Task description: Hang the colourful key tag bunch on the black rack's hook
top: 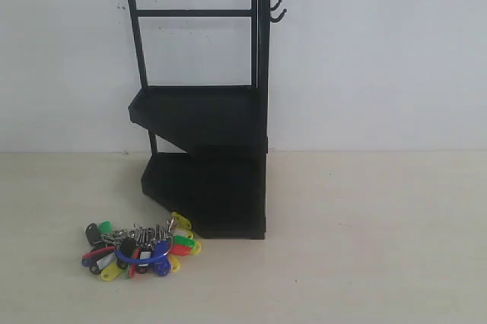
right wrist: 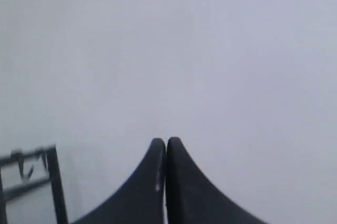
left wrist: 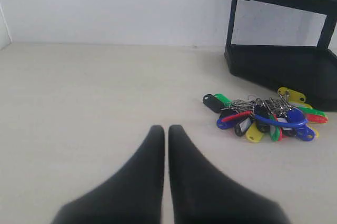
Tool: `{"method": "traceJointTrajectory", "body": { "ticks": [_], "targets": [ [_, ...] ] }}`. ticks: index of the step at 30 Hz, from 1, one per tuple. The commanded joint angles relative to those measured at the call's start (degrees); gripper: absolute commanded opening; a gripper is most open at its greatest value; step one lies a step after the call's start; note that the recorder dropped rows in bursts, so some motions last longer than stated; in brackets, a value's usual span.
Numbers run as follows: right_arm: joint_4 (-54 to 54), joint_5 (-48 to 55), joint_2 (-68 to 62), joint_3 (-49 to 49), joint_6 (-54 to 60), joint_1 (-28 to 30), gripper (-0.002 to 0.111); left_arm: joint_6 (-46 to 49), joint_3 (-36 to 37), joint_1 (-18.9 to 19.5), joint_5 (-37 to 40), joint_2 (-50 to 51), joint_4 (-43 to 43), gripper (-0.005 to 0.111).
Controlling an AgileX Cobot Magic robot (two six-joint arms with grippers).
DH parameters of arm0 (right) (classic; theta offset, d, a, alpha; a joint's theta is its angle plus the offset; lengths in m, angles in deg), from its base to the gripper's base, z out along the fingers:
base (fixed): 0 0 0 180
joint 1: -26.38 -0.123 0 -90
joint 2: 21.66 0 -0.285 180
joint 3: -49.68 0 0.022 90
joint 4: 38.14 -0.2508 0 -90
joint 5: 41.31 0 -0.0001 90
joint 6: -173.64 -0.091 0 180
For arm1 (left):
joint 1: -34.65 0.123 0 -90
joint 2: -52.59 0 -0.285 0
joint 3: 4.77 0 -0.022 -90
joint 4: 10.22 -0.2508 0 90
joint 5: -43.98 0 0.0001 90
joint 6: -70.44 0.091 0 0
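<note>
The robot's right gripper is pointing at the white wall, while the key tag bunch is low down by the rack's foot. The right gripper should therefore swing down and grab the key tag bunch's blue loop.
The colourful key tag bunch lies flat on the table, just left of the black rack's foot, its blue loop on top. In the left wrist view the key tag bunch lies well ahead and to one side of my left gripper, which is shut and holds nothing. The rack's small hooks stick out from the top of its right post. My right gripper is shut, empty, and faces a bare wall, with a corner of the rack frame at the picture's edge. Neither gripper shows in the exterior view.
A white wall stands right behind the rack. The pale table runs wide to the right of the rack and in front of the bunch. The rack's lower shelf sits just beyond the tags.
</note>
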Motion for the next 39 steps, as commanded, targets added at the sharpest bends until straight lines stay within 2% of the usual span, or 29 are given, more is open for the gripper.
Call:
{"method": "traceJointTrajectory", "body": {
  "ticks": [1, 3, 5, 8, 12, 15, 17, 18, 21, 28, 33, 35, 39],
  "targets": [
    [-0.45, -16.7, 0.14, -0.04, -0.03, 0.41, 0.0, 0.0, -0.14, 0.12, -0.12, 0.2, 0.16, 0.004],
    [-0.45, -21.99, 0.14, -0.04, -2.33, 0.41, 0.0, 0.0, -0.14, 0.12, -0.12, 0.2, 0.16, 0.004],
    [-0.25, -26.62, 0.14, -0.04, -11.21, 0.41, 0.0, 0.0, -0.14, 0.12, -0.12, 0.2, 0.16, 0.004],
    [0.23, -23.08, 0.14, -3.77, -17.3, 0.41, 0.0, 0.0, -0.14, 0.12, -0.12, 0.2, 0.16, 0.004],
    [14.28, -1.62, -4.48, -17.68, -18.47, 0.41, 0.0, 0.0, -0.14, 0.12, -0.12, 0.2, 0.16, 0.004],
    [36.6, 19.44, -11.43, -30.23, -32.38, 0.41, 0.0, 0.0, -0.14, 0.12, -0.12, 0.2, 0.16, 0.004],
    [43.2, 31.26, -15.96, -35.63, -42.31, 0.41, 0.0, 0.0, -0.14, 0.12, -0.12, 0.2, 0.16, 0.004],
    [43.51, 37.6, -18.38, -37.89, -43.39, 0.41, 0.0, 0.0, -0.14, 0.12, -0.12, 0.2, 0.16, 0.004],
    [42.38, 51.38, -24.79, -42.04, -40.33, -0.76, 0.0, 0.0, -0.14, 0.12, -0.12, 0.2, 0.16, 0.004],
    [32.3, 70.18, -37.14, -42.81, -33.06, -6.22, 0.0, 0.0, -0.14, 0.12, -0.12, 0.2, 0.16, 0.004],
    [28.76, 74.4, -41.23, -42.81, -28.95, -9.3, 0.0, 0.0, -0.14, 0.12, -0.12, 0.2, 0.16, 0.004],
    [21.54, 74.4, -42.44, -42.81, -17.88, -10.49, 0.0, 0.0, -0.14, 0.12, -0.12, 0.2, 0.16, 0.004],
    [-4.67, 76.82, -46.38, -42.81, 17.35, -14.1, 0.0, 0.0, -0.14, 0.12, -0.12, 0.2, 0.16, 0.004]
  ]
}}
